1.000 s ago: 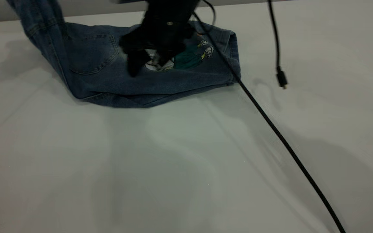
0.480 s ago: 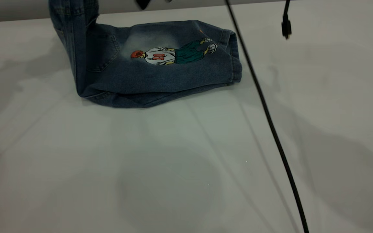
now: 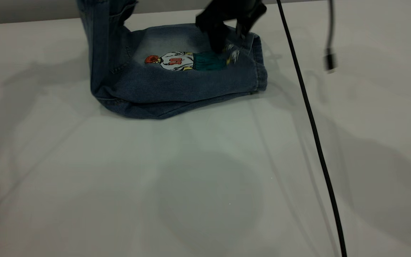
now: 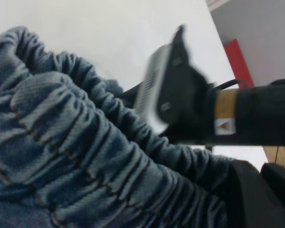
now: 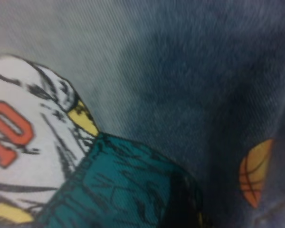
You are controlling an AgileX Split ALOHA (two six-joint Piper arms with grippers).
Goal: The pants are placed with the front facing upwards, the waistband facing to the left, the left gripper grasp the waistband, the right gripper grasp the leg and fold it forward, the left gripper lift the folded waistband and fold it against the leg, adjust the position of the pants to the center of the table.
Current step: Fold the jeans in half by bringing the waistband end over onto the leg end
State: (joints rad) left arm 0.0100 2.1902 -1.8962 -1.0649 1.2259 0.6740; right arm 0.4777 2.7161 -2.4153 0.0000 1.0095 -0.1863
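Observation:
Next, my right gripper moves right past the hem before my left gripper folds, because my right gripper is over the print (image 3: 211,61) where the waistband has to land.
The blue denim pants (image 3: 187,84) lie folded at the far middle of the table (image 3: 198,185), cartoon print (image 3: 187,60) facing up. Their left end rises steeply out of the exterior view's top. The left wrist view shows the ruched waistband (image 4: 76,156) up close, and my left gripper (image 4: 261,190) is shut on it, out of the exterior view. My right gripper (image 3: 228,39) hangs open just above the leg, over the print's feet near the hem. The right wrist view is filled by the print (image 5: 109,185) and a small basketball (image 5: 256,171).
A black cable (image 3: 309,117) runs from the top down across the table's right side. A loose plug (image 3: 329,62) dangles to its right. The right arm (image 4: 247,114) shows across the left wrist view.
The lifted waistband end has moved to the right. My right gripper left the print's left part, rose almost out of view, and has come down over the hem end of the leg.

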